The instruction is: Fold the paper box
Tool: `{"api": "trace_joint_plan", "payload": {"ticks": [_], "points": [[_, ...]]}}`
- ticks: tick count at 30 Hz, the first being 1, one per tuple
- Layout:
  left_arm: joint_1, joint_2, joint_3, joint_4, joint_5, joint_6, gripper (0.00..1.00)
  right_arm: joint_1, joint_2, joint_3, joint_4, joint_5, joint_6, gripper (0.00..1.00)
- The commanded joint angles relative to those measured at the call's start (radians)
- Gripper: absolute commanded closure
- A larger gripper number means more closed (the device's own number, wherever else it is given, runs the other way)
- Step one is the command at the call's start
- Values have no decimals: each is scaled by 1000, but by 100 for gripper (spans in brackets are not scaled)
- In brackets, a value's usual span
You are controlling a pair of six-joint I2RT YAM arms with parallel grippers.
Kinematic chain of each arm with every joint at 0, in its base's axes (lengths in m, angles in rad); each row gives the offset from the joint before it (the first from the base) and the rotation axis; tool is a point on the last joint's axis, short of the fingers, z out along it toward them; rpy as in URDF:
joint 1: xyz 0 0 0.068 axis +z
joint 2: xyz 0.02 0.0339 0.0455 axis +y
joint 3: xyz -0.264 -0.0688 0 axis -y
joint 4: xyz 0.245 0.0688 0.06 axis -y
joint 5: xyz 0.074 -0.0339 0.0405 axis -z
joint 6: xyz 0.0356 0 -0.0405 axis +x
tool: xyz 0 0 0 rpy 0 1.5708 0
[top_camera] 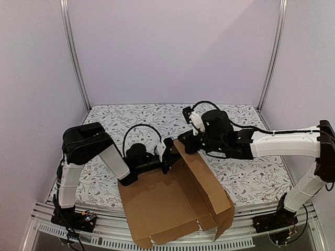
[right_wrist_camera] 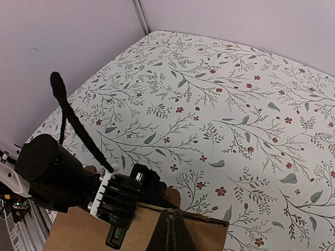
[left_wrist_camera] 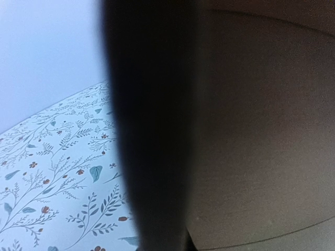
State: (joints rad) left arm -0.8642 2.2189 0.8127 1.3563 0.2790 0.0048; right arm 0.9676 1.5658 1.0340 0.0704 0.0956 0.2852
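Both my grippers crowd the raised panel's far corner (top_camera: 177, 143), so my left gripper should take that corner's edge, freeing my right gripper for the panel's near end (top_camera: 220, 202).
The paper box (top_camera: 162, 209) is a brown cardboard sheet lying flat at the near edge, with one long panel (top_camera: 201, 178) raised at a slant on its right side. My left gripper (top_camera: 167, 151) is shut on the panel's far-left edge. In the left wrist view a dark, blurred (left_wrist_camera: 152, 130) edge of the cardboard (left_wrist_camera: 261, 130) stands close to the lens, and the fingers are mostly hidden. My right gripper (top_camera: 184, 142) is shut on the panel's top far corner. In the right wrist view its fingers (right_wrist_camera: 172, 230) meet over the cardboard edge (right_wrist_camera: 214, 235), right beside the left gripper (right_wrist_camera: 152, 183).
A floral cloth (top_camera: 157, 117) covers the table, with bare cloth behind and to both sides of the box. Lilac walls and two metal posts (top_camera: 76, 57) close in the back. An aluminium rail (top_camera: 172, 243) runs along the near edge, and the box overhangs it.
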Motion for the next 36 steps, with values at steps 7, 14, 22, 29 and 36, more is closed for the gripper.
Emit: {"api": "trace_joint_plan", "payload": {"ticks": [7, 14, 22, 29, 36], "points": [[-6, 4, -1, -4, -44, 29, 79, 10, 12, -25, -80, -14, 12, 100], [-6, -47, -21, -15, -61, 37, 57, 10, 8, -22, -80, -16, 11, 100], [-3, -110, -23, -38, -66, 32, 56, 11, -3, -22, -80, -16, 8, 100], [-2, -119, -15, -47, -38, 19, 74, 12, -6, -26, -80, -13, 9, 100], [-1, -129, -15, -53, -27, 10, 100, 11, -6, -29, -79, -12, 13, 100]]}}
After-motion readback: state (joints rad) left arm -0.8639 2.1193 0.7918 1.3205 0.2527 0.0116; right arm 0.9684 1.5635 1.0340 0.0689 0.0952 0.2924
